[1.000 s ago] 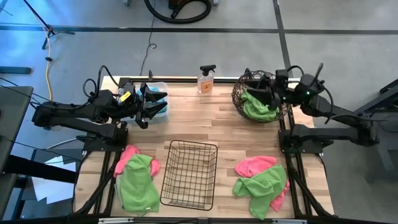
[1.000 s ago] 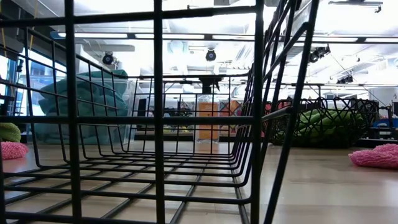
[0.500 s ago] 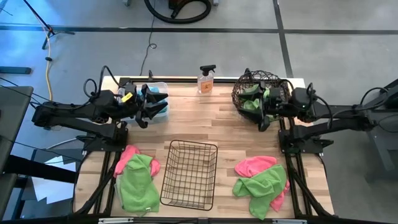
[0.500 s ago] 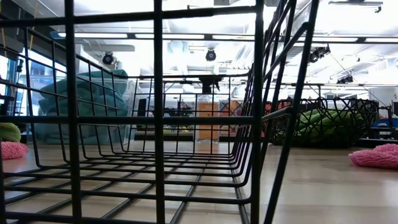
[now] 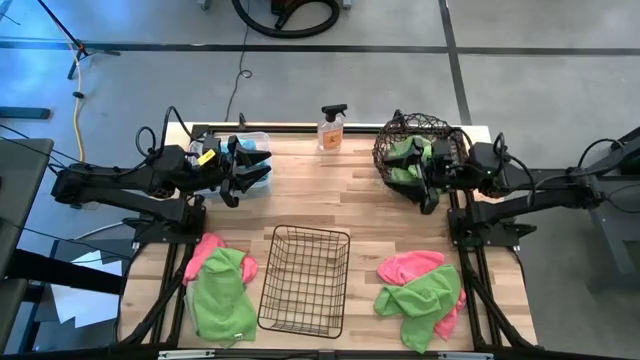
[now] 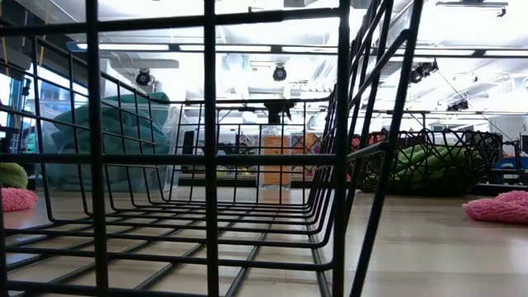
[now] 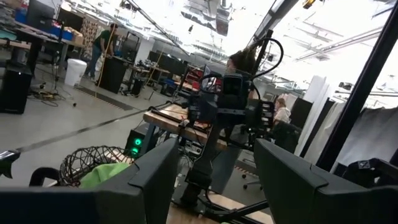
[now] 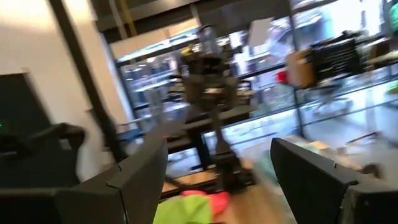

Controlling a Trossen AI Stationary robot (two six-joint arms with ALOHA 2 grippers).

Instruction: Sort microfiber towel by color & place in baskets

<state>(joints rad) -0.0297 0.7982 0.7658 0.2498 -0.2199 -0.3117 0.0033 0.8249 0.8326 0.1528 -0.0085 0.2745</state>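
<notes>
The green towel (image 5: 425, 303) lies free over the pink towel (image 5: 412, 265), so the robot's open right gripper should go on toward its nearer pile until it pinches the green towel.
Teal towels fill the clear bin (image 5: 255, 160) (image 6: 107, 144) at the far left. A lime green towel (image 5: 405, 165) lies in the round woven-wire basket (image 5: 400, 135) (image 6: 429, 161) at the far right. The black wire-grid basket (image 5: 305, 280) stands in the near middle. A pink and green towel pile (image 5: 220, 285) lies on the table at the near left, another (image 5: 420, 288) at the near right. My left gripper (image 5: 262, 168) (image 7: 214, 149) hovers open over the bin. My right gripper (image 5: 420, 183) (image 8: 217, 149) hangs open at the round basket's near side, holding nothing.
An orange spray bottle (image 5: 332, 128) stands at the far edge between bin and round basket. Bare wood (image 5: 330, 195) lies between the two arms. In the low view the grid basket's wires (image 6: 206, 165) fill the foreground. People show in the room beyond (image 7: 109, 43).
My right gripper has drawn back from above the round basket toward the table's near edge and stayed about as high, its arm now lying level. The green towel stays in the round basket. My left arm has kept still.
</notes>
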